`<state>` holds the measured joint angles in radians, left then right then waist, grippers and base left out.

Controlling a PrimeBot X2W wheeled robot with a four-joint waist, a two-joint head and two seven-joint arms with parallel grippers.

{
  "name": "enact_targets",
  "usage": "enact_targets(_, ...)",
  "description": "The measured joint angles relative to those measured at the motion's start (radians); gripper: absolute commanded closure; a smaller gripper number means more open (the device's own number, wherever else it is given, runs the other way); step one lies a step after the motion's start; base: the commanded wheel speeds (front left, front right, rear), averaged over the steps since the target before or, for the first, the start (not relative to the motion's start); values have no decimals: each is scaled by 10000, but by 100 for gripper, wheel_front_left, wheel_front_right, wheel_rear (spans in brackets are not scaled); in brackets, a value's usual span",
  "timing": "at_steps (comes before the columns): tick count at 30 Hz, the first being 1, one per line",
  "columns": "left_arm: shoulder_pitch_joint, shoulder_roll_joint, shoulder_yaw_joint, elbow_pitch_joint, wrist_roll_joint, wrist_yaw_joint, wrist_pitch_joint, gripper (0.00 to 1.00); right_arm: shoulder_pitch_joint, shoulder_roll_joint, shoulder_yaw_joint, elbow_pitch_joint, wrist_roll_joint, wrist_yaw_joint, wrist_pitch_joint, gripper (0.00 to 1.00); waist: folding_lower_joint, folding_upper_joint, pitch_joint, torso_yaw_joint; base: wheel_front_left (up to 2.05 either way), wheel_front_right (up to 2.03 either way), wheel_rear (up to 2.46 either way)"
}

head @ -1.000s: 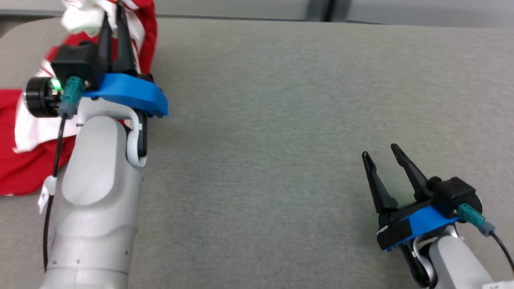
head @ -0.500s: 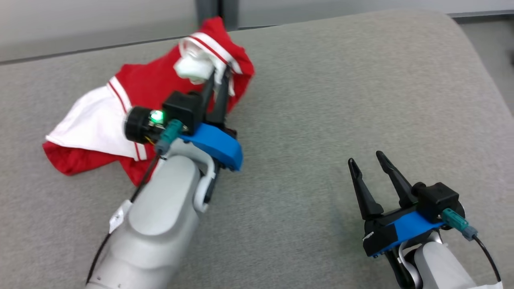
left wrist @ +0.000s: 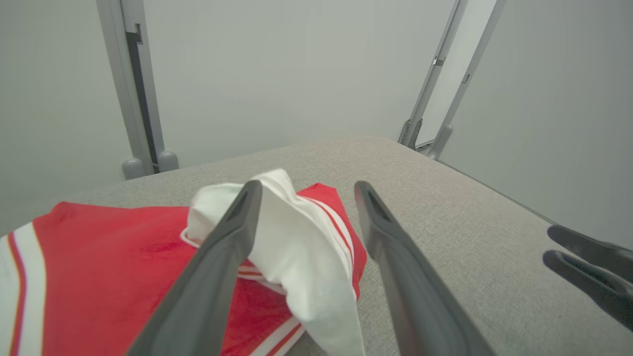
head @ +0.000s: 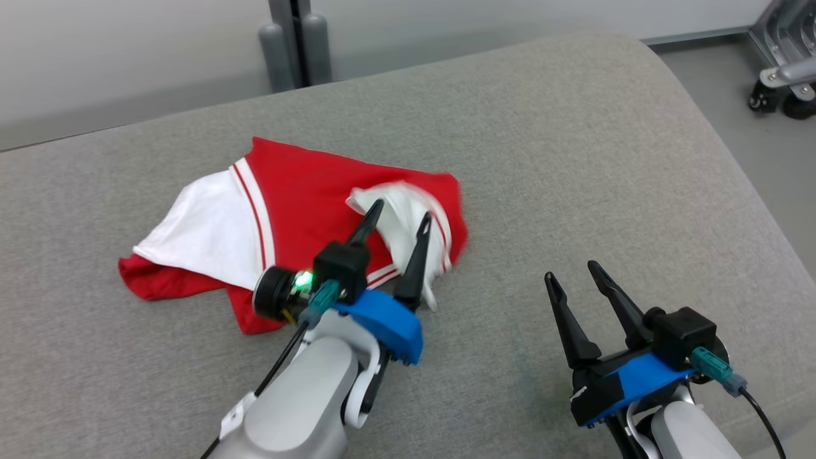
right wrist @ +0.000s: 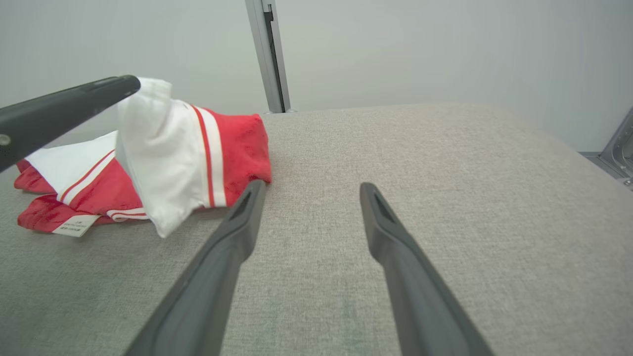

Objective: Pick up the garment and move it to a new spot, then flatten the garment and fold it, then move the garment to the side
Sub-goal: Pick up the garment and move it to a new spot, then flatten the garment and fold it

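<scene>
The white fold (head: 401, 218) hangs limp over the red body, so I expect the garment (head: 317, 187) to fold over and stay bunched up when its red edge is pulled by the robot.
The garment (head: 306, 191), red with white panels and stripes, lies crumpled on the grey cushion (head: 574, 159), left of centre. My left gripper (head: 401, 211) hovers over its right end with the jaws open. A raised white fold (left wrist: 292, 232) stands between the fingers and leans on the left one (left wrist: 217, 257); nothing is clamped. The right wrist view shows that fold (right wrist: 158, 148) upright beside the left gripper's finger (right wrist: 64, 111). My right gripper (head: 570, 271) stands open and empty over bare cushion to the right, about a hand's width from the garment (right wrist: 237, 143).
The cushion's rounded right edge (head: 720, 166) drops to the floor, where a wheeled metal base (head: 784, 83) stands. A grey post (head: 293, 44) rises behind the cushion. A white label (right wrist: 74, 226) sticks out at the garment's near edge. Bare cushion lies right of the garment.
The head camera has shifted. My left gripper carried the garment, then opened and let it go; the garment now rests on the cushion. The right gripper stays open.
</scene>
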<state>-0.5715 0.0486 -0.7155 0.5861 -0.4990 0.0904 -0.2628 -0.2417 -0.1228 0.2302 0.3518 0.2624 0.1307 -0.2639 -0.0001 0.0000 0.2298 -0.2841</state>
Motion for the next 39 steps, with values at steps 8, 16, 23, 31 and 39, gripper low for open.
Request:
enact_targets(8, 1977, 182, 2420, -516, 1126, 541, -2, 0, 318, -54, -232, -6, -213, 0, 0, 0, 0, -1, -602, 761, 0, 0, 0)
enact_targets(16, 4120, 297, 4753, -1429, 2090, 495, -2, 0, 694, -6, -194, 98, -328, 0, 0, 0, -1, -1, -1263, 1448, 0, 0, 0)
enact_targets(23, 5510, 75, 5868, -1891, 2587, 201, -2, 0, 932, 13, 29, 339, -328, 0, 0, 0, -1, -2, -1724, 1792, 0, 0, 0)
enact_targets(31, 5610, 21, 5568, -1983, 2491, 17, -2, 0, 937, -117, 244, 497, -257, 0, 0, 0, 0, -2, -1455, 2277, 0, 0, 0)
enact_targets(39, 5179, 19, 4694, -1927, 2150, 213, 0, 0, 12, -247, 497, 1195, -128, 0, 0, 0, 2, -1, -809, 3268, 0, 0, 0)
